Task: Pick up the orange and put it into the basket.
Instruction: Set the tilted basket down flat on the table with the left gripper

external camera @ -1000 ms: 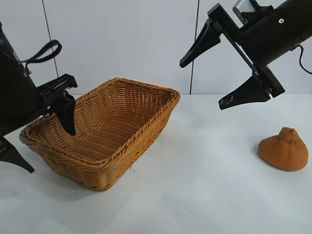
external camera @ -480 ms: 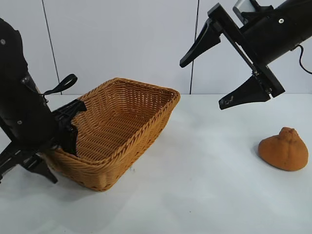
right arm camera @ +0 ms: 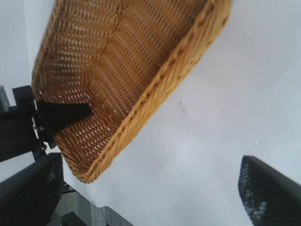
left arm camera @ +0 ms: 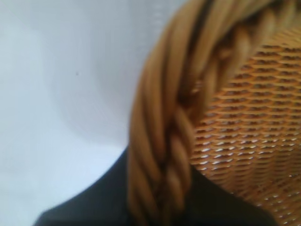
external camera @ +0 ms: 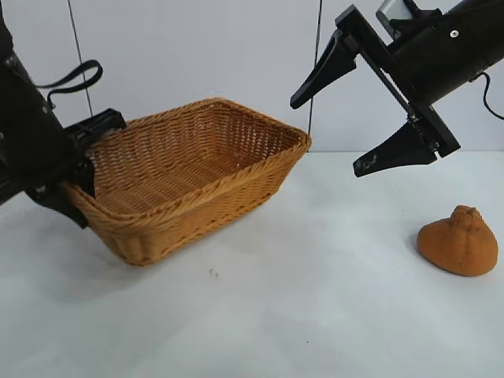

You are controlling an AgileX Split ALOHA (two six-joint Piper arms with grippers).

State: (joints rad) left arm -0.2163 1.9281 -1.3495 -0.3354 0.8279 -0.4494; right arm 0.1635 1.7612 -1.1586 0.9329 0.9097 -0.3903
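Observation:
Next, my left gripper swings the basket square and sets it down flat on the white table point(external camera: 252, 264) first, since the basket hangs tilted and crooked point(external camera: 193, 173) from it.
The dull orange-brown orange point(external camera: 458, 242) with a knobby top lies on the white table at the right, apart from everything. The tan wicker basket point(external camera: 205, 197) is held off the table at the left, tilted. My left gripper point(external camera: 83, 189) is shut on its braided left rim, one finger inside and one outside. In the left wrist view the rim point(left arm camera: 164, 136) runs between the dark fingers. My right gripper point(external camera: 325, 136) hangs open and empty high above the table, up and left of the orange. The right wrist view shows the basket point(right arm camera: 141, 61) from above; the orange is out of that view.
The white table point(external camera: 315, 315) stretches between the basket and the orange. A pale panelled wall point(external camera: 197, 63) stands behind. The table's edge and a grey floor point(right arm camera: 84, 207) show in the right wrist view beyond the basket.
My left gripper closed on the basket's left rim and lifted that end, so the basket rose and tilted. The right arm and the orange have not moved.

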